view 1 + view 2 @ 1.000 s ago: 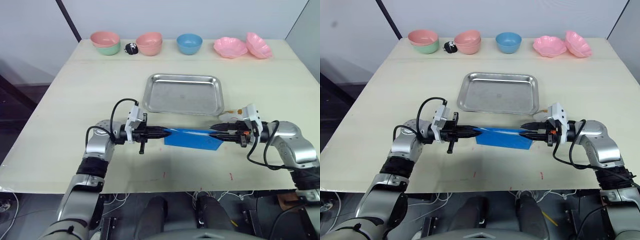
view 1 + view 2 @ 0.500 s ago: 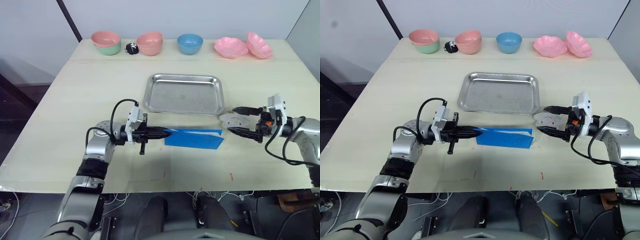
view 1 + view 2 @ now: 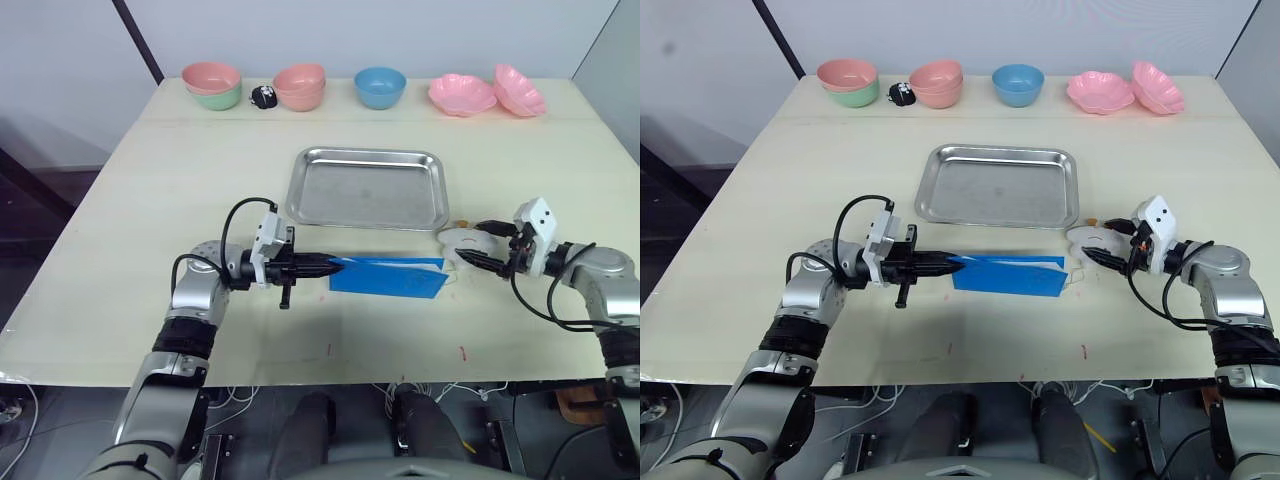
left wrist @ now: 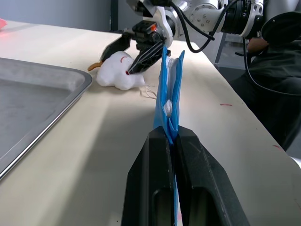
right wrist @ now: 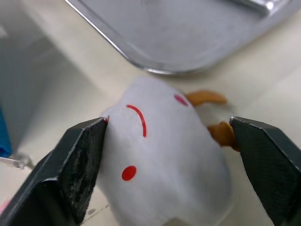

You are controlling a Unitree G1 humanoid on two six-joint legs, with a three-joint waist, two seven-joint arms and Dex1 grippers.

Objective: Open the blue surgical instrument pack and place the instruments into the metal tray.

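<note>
My gripper will make the pack open flat like a book when it spreads the pack, because a white gap shows between the blue layers standing on edge.
The blue surgical instrument pack lies in front of the metal tray, which holds nothing. My left gripper is shut on the pack's left edge; in the left wrist view its fingers pinch the blue layers, which stand on edge. The instruments are hidden. My right gripper is open at the pack's right end, off the pack. Its fingers stand on either side of a white soft toy with red marks, beside the tray's near right corner.
Along the table's far edge stand a pink bowl on a green one, a small black object, stacked pink bowls, a blue bowl and two pink scalloped dishes. The white toy lies just right of the pack.
My right gripper let go of the pack's right end, swung out to the right and opened, then came back in around the white toy. The left gripper kept its hold.
</note>
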